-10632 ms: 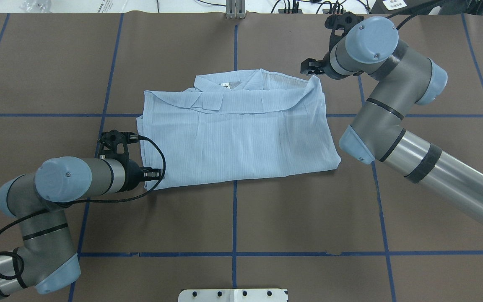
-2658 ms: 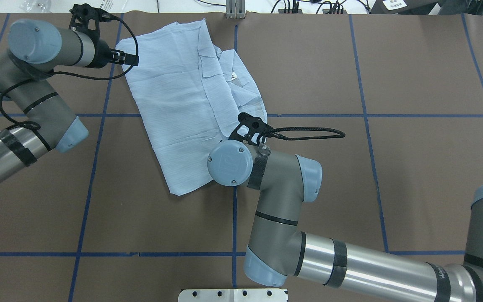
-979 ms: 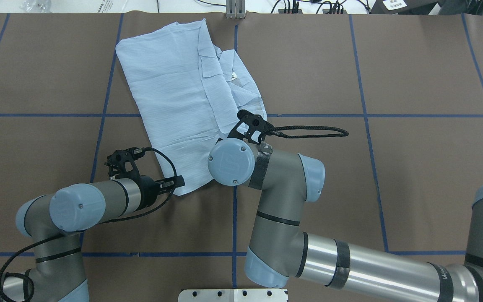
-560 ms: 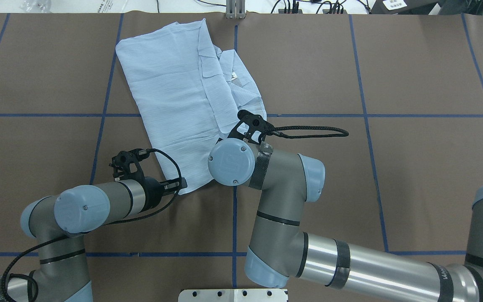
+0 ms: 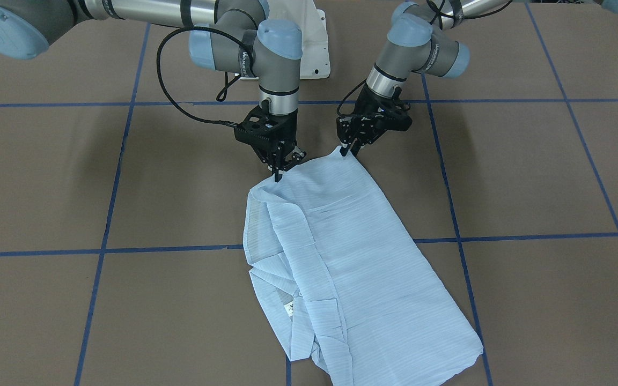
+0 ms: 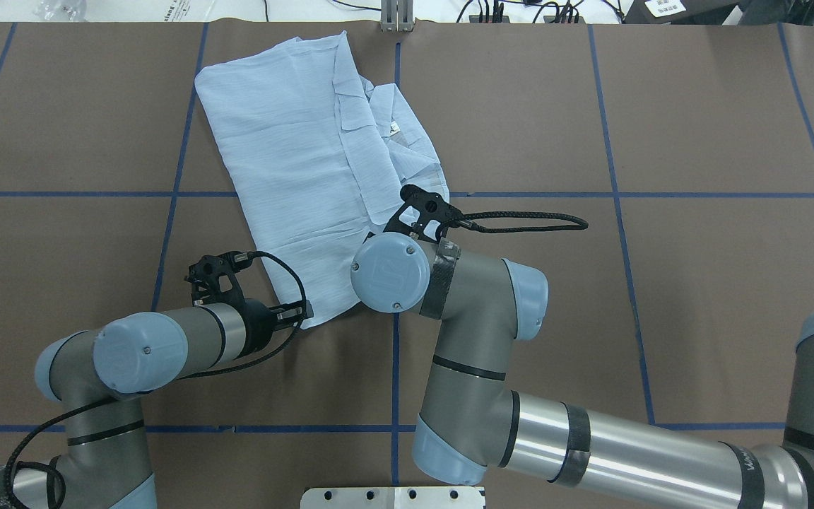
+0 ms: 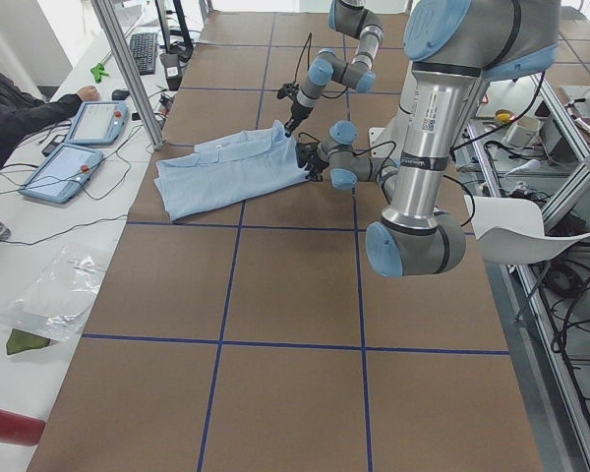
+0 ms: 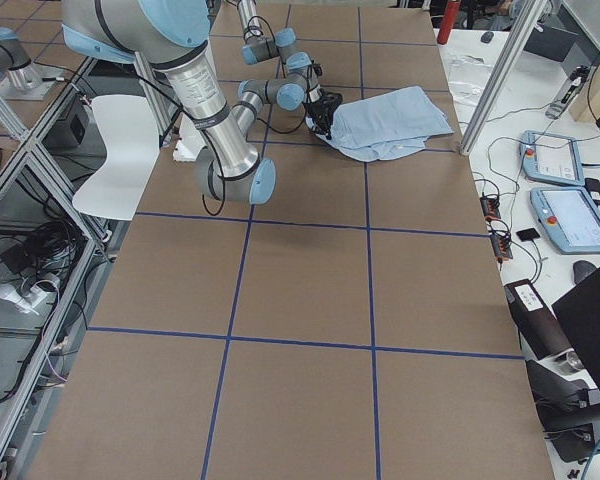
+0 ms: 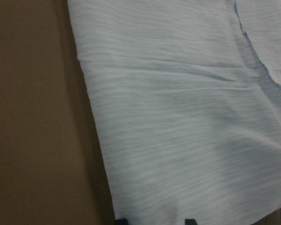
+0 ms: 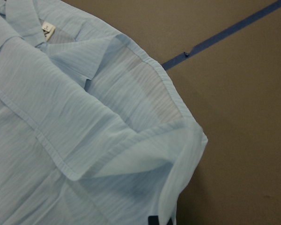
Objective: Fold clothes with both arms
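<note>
My gripper is about to pull the shirt's edge. The light blue shirt's folded layers lie flat on top of each other, so the whole shirt will slide along and stay folded.
The light blue shirt lies folded and slanted on the brown table, its collar and neck label on the right side. My left gripper is at the shirt's near corner, fingers apart, with the cloth edge between them in the left wrist view. My right gripper is shut on the shirt's near right corner; in the overhead view its own wrist hides it. The shirt also shows in the side views.
Blue tape lines divide the brown table. The white pedestal base is between the arms. A metal post stands at the far edge. An operator's tablets lie beyond the far edge.
My left arm swung from the shirt's far left corner to its near corner and has edged slightly closer. My right gripper has moved from the shirt's far right corner down to the near right corner and shut.
</note>
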Tool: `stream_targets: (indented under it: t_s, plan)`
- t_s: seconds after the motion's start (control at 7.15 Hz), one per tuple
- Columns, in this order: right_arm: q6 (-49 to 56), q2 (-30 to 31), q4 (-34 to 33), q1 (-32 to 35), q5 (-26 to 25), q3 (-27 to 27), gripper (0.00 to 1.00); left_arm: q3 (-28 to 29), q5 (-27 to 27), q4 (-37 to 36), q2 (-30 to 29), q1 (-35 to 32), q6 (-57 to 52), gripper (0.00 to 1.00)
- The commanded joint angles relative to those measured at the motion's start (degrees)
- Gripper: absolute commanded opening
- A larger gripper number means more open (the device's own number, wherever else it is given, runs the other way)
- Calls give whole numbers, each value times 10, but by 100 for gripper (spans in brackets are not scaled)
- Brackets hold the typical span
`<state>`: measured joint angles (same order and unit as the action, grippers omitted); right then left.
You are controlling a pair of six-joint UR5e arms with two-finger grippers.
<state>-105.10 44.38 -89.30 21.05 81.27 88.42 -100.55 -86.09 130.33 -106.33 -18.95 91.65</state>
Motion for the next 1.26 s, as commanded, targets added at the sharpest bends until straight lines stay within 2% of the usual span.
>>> stream_targets:
  t_s: [0.0, 0.14, 0.28, 0.42, 0.56, 0.7, 0.84, 1.12]
  plan:
    - [1, 2, 0, 0, -1, 0, 0, -1, 1, -1, 1, 3, -1, 0]
    - [2, 7, 1, 1, 0, 5, 0, -3, 1, -1, -1, 3, -1, 0]
    - [3, 48, 0, 1, 2, 60, 0, -24, 0, -2, -4, 3, -2, 0]
    - [4, 113, -6, 1, 6, 147, 0, -59, -4, -11, -4, 4, -2, 0]
    - [4, 152, -57, -18, 4, 236, 0, -106, -6, -51, -5, 20, -1, 0]
    - [3, 164, -123, -56, -8, 317, 0, -157, -10, -79, -5, 31, -1, 0]
    - [-2, 179, -178, -109, -53, 390, 0, -197, -19, -94, -3, 49, 0, 0]
    - [-27, 181, -262, -170, -85, 466, 0, -291, -22, -160, -3, 92, 10, 0]
